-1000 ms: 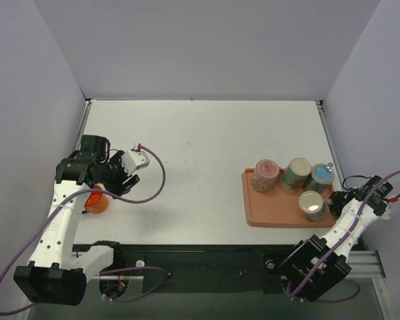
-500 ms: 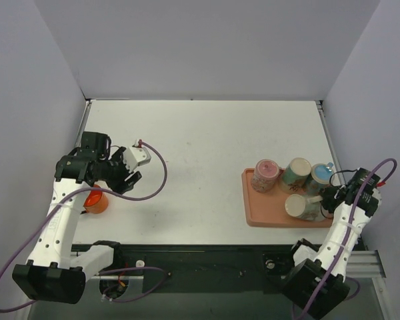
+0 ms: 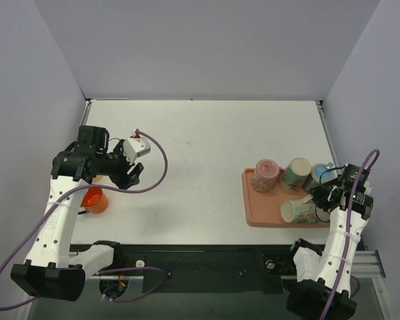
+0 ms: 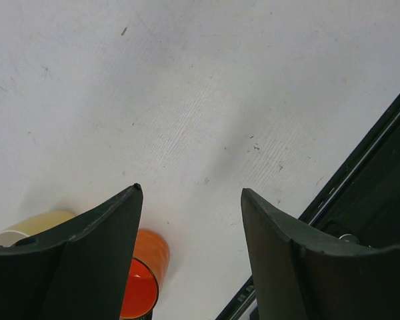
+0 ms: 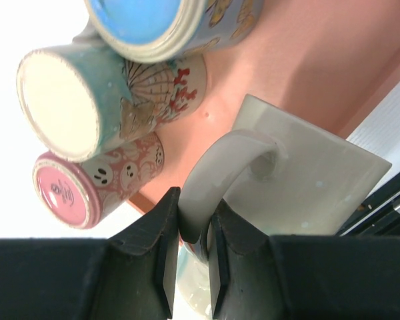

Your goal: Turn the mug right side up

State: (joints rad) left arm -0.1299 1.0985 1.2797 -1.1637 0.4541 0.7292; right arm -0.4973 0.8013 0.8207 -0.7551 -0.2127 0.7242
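The white mug's handle (image 5: 232,160) is in my right gripper with the mug's rim free, so my left gripper continues toward the mug and closes on that rim (image 3: 287,212).
The white mug (image 3: 299,211) lies tilted on its side just above the front right of the pink tray (image 3: 253,215), one round end facing left. My right gripper (image 3: 322,198) is shut on its handle. In the right wrist view both fingers pinch the handle (image 5: 217,175), with the gripper (image 5: 192,220) below the mug body (image 5: 313,180). My left gripper (image 3: 129,172) is open and empty over the table's left side. In the left wrist view the gripper (image 4: 190,193) has bare table between its fingers.
Three other mugs stand at the back of the tray: a pink one (image 3: 266,175), a patterned one (image 3: 297,172) and a blue-lined one (image 3: 319,176). An orange cup (image 3: 95,200) stands near the left front edge, also in the left wrist view (image 4: 147,267). The right wall is close.
The right gripper has tipped the white mug from standing on the tray onto its side, and moved slightly left, away from the right wall. The left gripper shifted slightly away from the orange cup.
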